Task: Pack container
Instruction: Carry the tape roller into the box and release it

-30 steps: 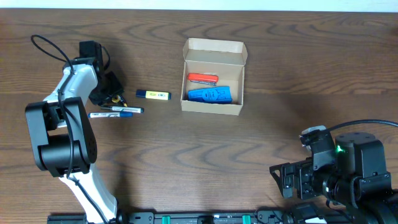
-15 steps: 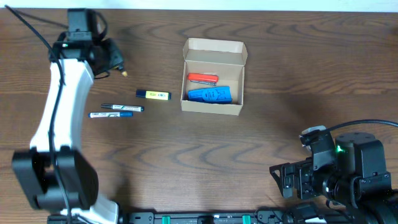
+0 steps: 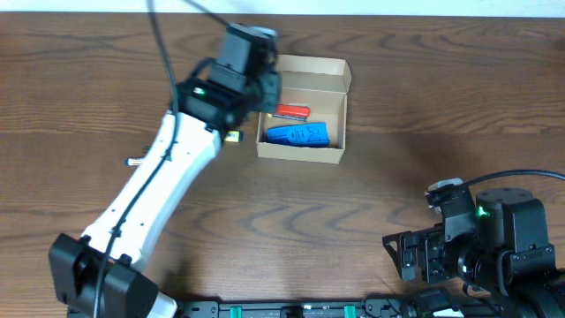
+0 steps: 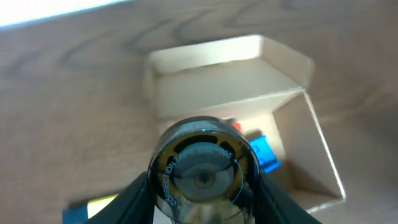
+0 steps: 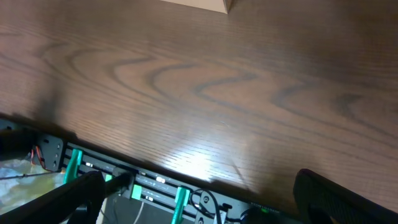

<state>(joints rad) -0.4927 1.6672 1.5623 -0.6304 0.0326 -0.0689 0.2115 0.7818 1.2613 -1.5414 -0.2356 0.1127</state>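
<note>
I should keep moving my left gripper into the box and let go of the correction tape [image 3: 290, 121] next to the blue item, because the flap lid [image 3: 313, 72] is folded clear of the box.
The container [image 3: 300, 152] is a tan cardboard box with its flap lid open, at the table's upper middle. A red item [image 3: 288, 111] and a blue item [image 3: 297, 134] lie inside. My left gripper [image 3: 256, 84] hovers at the box's left edge, shut on a round clear correction tape dispenser [image 4: 202, 171]. The left wrist view shows the box [image 4: 217, 68] below, with the blue item [image 4: 264, 152] in it. My right gripper [image 5: 205, 199] is open and empty near the table's front edge, at the lower right of the overhead view [image 3: 399, 253].
A yellow and blue highlighter [image 4: 93, 208] lies on the table left of the box, mostly under my left arm in the overhead view [image 3: 232, 137]. A pen tip [image 3: 132, 162] shows further left. The frame rail [image 5: 155, 183] runs along the front edge.
My left arm has swung from the table's far left over to the box's left edge, carrying the correction tape. The right arm has not moved.
</note>
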